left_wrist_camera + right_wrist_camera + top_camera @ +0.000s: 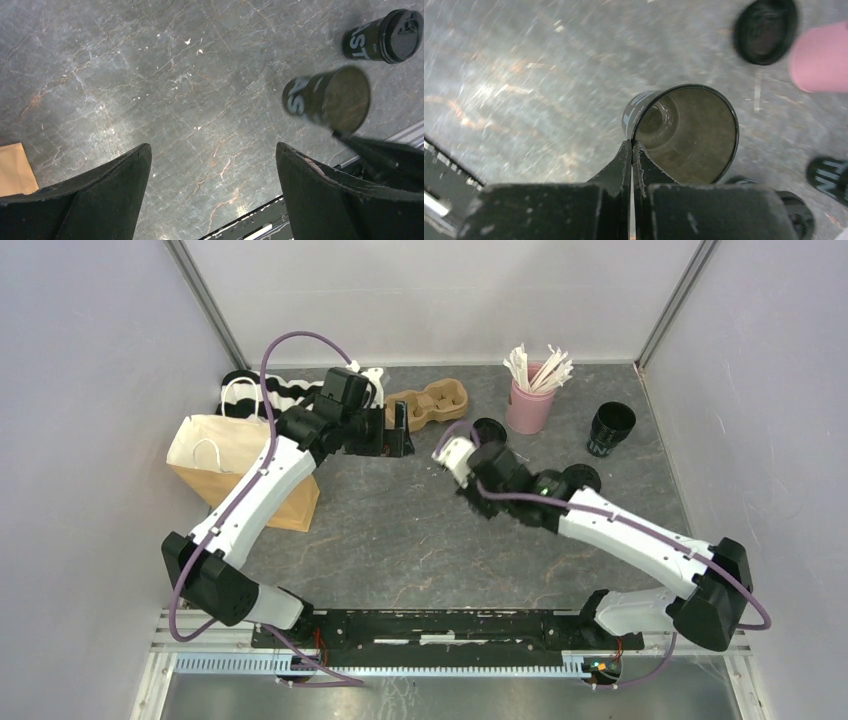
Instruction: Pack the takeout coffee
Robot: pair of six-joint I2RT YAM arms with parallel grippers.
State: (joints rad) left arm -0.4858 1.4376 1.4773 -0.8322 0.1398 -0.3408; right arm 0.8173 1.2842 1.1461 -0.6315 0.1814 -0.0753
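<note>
The open black cup [688, 132] is hanging over clear tabletop [474, 543] with its opening facing up. My right gripper should go on lowering the cup until its base sits there, and then let go.
My right gripper [631, 142] is shut on the rim of an open, lidless black cup [684, 132] with pale lettering and holds it tilted over the table. The same cup shows in the left wrist view [327, 97]. In the top view the right gripper [460, 465] hides it. A second black cup [610, 428] with its lid on stands by the right forearm; it also shows in the left wrist view [385, 37] and the right wrist view [830, 177]. A loose black lid [487, 430] lies beside the pink cup. My left gripper [397, 430] is open and empty over bare table [212, 155].
A brown pulp carrier tray [432, 403] sits just behind the left gripper. A brown paper bag [240, 465] stands at the left, with a black-and-white striped thing [275, 392] behind it. A pink cup [528, 408] of white sticks stands at the back. Another round black piece [582, 477] lies by the right forearm.
</note>
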